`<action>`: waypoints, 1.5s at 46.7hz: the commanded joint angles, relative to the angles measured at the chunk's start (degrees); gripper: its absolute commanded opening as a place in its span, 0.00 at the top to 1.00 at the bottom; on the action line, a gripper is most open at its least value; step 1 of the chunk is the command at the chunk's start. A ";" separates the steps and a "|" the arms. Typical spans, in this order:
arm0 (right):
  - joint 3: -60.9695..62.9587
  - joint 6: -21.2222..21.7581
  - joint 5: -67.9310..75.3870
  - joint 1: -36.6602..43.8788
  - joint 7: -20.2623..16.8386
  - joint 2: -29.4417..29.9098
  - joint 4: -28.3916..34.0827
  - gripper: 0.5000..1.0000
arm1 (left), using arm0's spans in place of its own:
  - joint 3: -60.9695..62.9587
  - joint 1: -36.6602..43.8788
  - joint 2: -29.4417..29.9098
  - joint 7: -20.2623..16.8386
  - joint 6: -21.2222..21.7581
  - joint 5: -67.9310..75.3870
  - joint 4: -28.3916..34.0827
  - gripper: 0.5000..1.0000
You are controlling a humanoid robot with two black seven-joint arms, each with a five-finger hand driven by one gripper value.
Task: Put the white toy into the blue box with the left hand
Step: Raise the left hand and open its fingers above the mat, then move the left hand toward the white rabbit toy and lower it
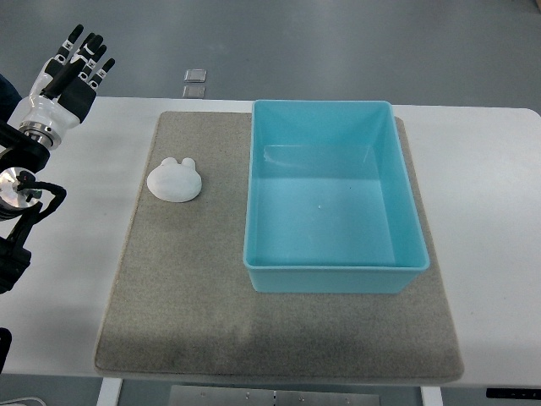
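The spread fingers of my left gripper point past the table's far edge [135, 99], so I should turn them toward the white toy [175, 181] and bring them down around it.
A white toy [175, 180] shaped like a small animal head with two ears lies on the grey mat [194, 288], left of the blue box [334, 271]. The box is an open rectangular tub with nothing inside it. My left hand [78, 59] is at the upper left, above the table's far-left corner, fingers spread and holding nothing. It is well apart from the toy, up and to the left of it. The right arm does not show.
The mat lies on a white table [490, 186]. Two small square metal plates [194, 83] sit on the floor beyond the table's far edge. My left arm's joints [21, 190] run down the left edge.
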 commanded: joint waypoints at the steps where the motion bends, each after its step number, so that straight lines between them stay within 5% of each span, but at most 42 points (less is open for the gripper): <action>1: -0.02 0.00 0.03 0.00 0.06 0.00 0.00 0.13 | 0.02 -0.23 0.12 -0.08 -0.12 2.64 0.15 0.01; 18: -0.02 0.00 -0.05 0.00 0.06 0.00 0.00 0.13 | 0.37 -1.28 1.35 -7.72 -0.12 20.04 0.23 0.01; 28: -0.02 0.00 -0.05 0.00 -0.03 0.00 0.00 0.13 | 2.21 -1.19 4.16 -7.81 -1.26 31.46 0.06 0.01; 49: -0.02 0.00 0.03 0.00 -0.03 0.00 0.00 0.13 | 6.61 -2.34 8.73 -8.16 -12.42 45.54 0.15 0.01; 70: 0.06 0.00 -0.05 0.00 0.06 0.00 0.00 0.13 | 11.52 -4.44 8.73 -7.81 -11.02 46.42 -0.47 0.02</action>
